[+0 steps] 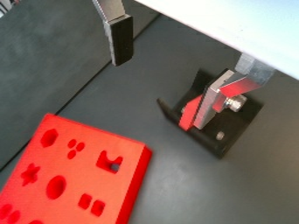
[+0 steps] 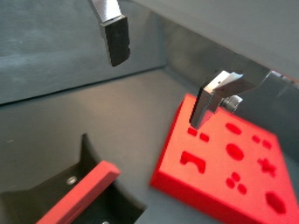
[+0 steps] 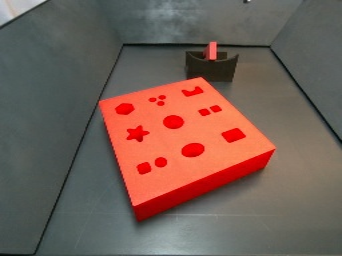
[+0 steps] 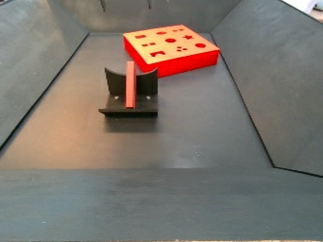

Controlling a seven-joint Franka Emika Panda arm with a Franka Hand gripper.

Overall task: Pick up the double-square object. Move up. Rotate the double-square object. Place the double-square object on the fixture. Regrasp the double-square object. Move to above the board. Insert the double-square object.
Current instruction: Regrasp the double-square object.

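Observation:
I expect the double-square object (image 3: 213, 51) to show two separate legs as I lift it, because a piece of the board sits between the board's paired square holes (image 3: 210, 110).
The double-square object (image 3: 213, 50), a thin pinkish-red block, stands upright in the dark fixture (image 3: 211, 67) at the far end of the floor, apart from the board (image 3: 181, 140). In a side view the double-square object (image 4: 130, 85) leans on the upright of the fixture (image 4: 127, 112), with the board (image 4: 171, 47) behind. My gripper (image 1: 167, 74) hangs open above the floor, high over the fixture (image 1: 222, 133) and the double-square object (image 1: 187, 113), with nothing between its fingers (image 1: 121, 39). The gripper (image 2: 163, 74) also shows over the board (image 2: 233, 166). It barely shows in the side views.
Sloping dark walls (image 3: 60, 60) close in the floor on all sides. The board (image 1: 70, 171) has star, round and square holes on top. Bare dark floor (image 4: 164, 142) lies in front of the fixture.

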